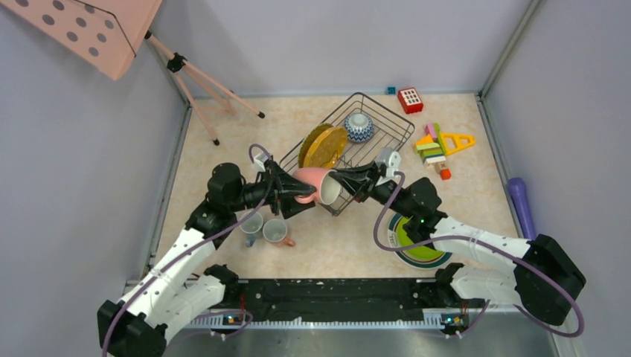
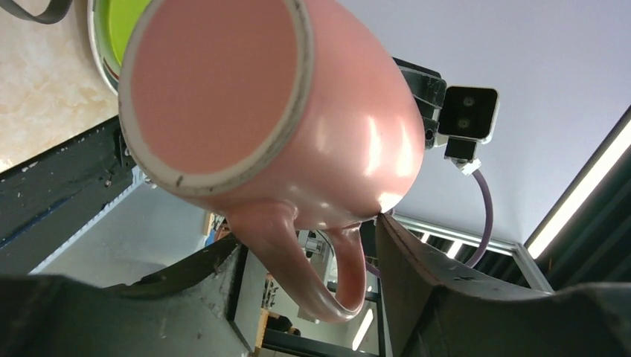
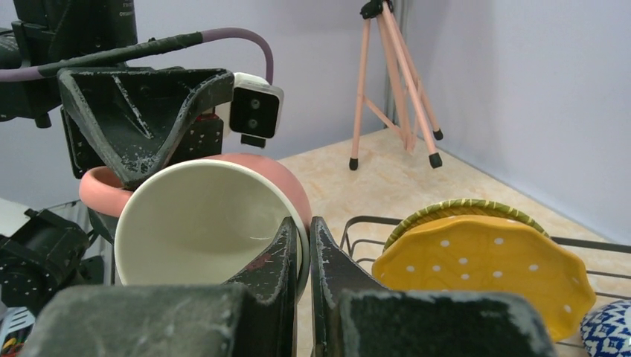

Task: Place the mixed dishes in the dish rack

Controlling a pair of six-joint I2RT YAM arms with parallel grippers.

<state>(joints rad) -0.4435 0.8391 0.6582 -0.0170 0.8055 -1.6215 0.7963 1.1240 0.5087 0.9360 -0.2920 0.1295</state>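
The robot's right gripper is pinching the pink mug's rim [image 3: 296, 210], which should face down in the dish rack, so the left gripper should take hold of the mug's handle [image 2: 286, 268] and set the mug in place.
A pink mug [image 1: 311, 184] [image 2: 298, 134] hangs on its side in the air just in front of the dish rack [image 1: 398, 123] [image 3: 357, 223]. My right gripper [image 1: 338, 182] [image 3: 303, 223] is shut on its rim, one finger inside the cream interior and one outside. My left gripper [image 1: 294, 195] [image 2: 306, 234] is open, its fingers straddling the mug's handle; the right finger touches the mug body, the left one stands apart. In the rack a yellow ribbed plate [image 1: 325, 146] [image 3: 476, 268] stands upright beside a patterned bowl [image 1: 359, 127] [image 3: 606, 331]. A lime-green plate [image 1: 420, 249] [image 2: 123, 22] lies under my right arm.
Two more mugs [image 1: 251, 223] [image 1: 276, 231] stand on the table under my left arm. Colourful toy blocks [image 1: 439, 145] and a red block [image 1: 410, 99] lie right of the rack, a purple cylinder [image 1: 521, 204] by the right wall. A pink tripod [image 1: 208, 89] stands back left.
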